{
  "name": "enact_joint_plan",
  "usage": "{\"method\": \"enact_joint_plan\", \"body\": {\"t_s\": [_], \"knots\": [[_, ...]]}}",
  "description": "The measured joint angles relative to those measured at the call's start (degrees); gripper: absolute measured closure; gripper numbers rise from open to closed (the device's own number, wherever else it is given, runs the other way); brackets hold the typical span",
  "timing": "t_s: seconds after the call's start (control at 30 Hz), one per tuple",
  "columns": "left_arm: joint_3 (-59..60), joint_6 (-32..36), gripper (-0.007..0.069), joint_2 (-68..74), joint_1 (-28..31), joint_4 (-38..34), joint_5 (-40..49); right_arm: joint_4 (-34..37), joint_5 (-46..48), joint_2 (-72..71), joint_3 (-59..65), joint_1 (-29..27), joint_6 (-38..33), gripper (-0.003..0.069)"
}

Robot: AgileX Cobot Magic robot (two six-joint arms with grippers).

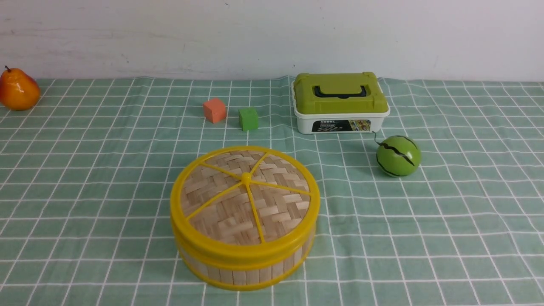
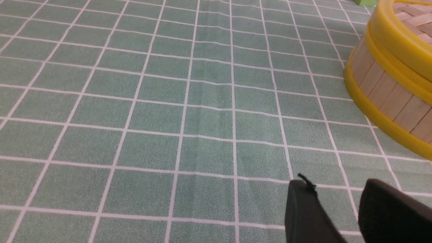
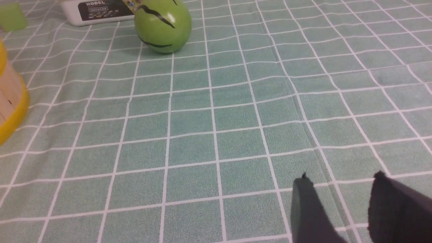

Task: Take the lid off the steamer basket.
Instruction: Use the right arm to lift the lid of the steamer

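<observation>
My gripper is to lift the lid's knob. The lid's rim (image 1: pixel 243 256) sits over the basket's bamboo side, so I expect the lid to come off in one piece and leave the basket standing.
The steamer basket (image 1: pixel 238 274) stands on the checked cloth near the front centre, bamboo wall between yellow rings. The lid (image 1: pixel 225 212) sits flat on it, woven, with yellow spokes and a centre knob. Neither gripper shows in the front view. In the left wrist view my left gripper (image 2: pixel 335 184) hangs open over bare cloth, with the basket (image 2: pixel 384 91) and the lid's rim (image 2: pixel 401 40) some way off at the frame's edge. My right gripper (image 3: pixel 341 177) is open too, nothing between its fingers, and the basket's wall (image 3: pixel 8 91) is far off to one side.
A white box with a green lid (image 1: pixel 340 102) stands behind the basket to the right, with a green striped ball (image 1: pixel 398 156) in front of it. An orange cube (image 1: pixel 214 110) and a green cube (image 1: pixel 248 118) lie behind the basket. A pear (image 1: pixel 18 90) sits far left.
</observation>
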Motion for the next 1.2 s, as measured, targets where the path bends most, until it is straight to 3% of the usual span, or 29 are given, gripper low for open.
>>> {"method": "enact_joint_plan", "body": {"t_s": [0.9, 1.03, 1.17, 1.2], "knots": [[0.00, 0.00, 0.0386, 0.00, 0.00, 0.00, 0.00, -1.12, 0.00, 0.00, 0.00, 0.00, 0.00, 0.0418], [0.00, 0.00, 0.0386, 0.00, 0.00, 0.00, 0.00, 5.33, 0.00, 0.00, 0.00, 0.00, 1.81, 0.0418], [0.00, 0.00, 0.0386, 0.00, 0.00, 0.00, 0.00, 22.16, 0.19, 0.00, 0.06, 0.00, 11.54, 0.0418], [0.00, 0.00, 0.0386, 0.00, 0.00, 0.00, 0.00, 29.88, 0.38, 0.00, 0.24, 0.00, 15.30, 0.0418]]}}
